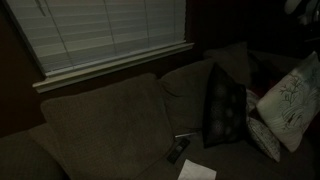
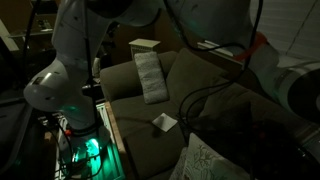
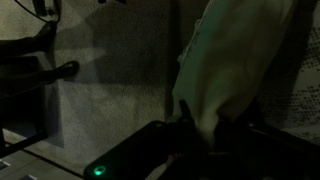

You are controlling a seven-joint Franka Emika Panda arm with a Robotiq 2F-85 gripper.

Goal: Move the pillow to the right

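Note:
The cream pillow (image 1: 289,103) is hanging by its edge, clear of the dark patterned pillow, so my gripper continues to go toward the sofa back and let go beside the small pale pillow (image 1: 263,139).
The cream pillow with the dark branch print (image 1: 293,97) is lifted at the right end of the sofa, tilted, to the right of the dark patterned pillow. It also shows at the bottom edge of an exterior view (image 2: 214,160). In the wrist view the pillow's pale fabric (image 3: 235,55) hangs out from between my gripper's fingers (image 3: 205,128). The gripper is shut on an edge of the pillow. The gripper itself is hidden in both exterior views; only the white arm (image 2: 290,88) shows.
A dark patterned pillow (image 1: 224,106) leans on the sofa back (image 1: 110,110). A small pale pillow (image 1: 264,138) lies under the lifted one. A remote (image 1: 178,150) and a white paper (image 1: 197,171) lie on the seat. The robot base (image 2: 75,100) stands beside the sofa.

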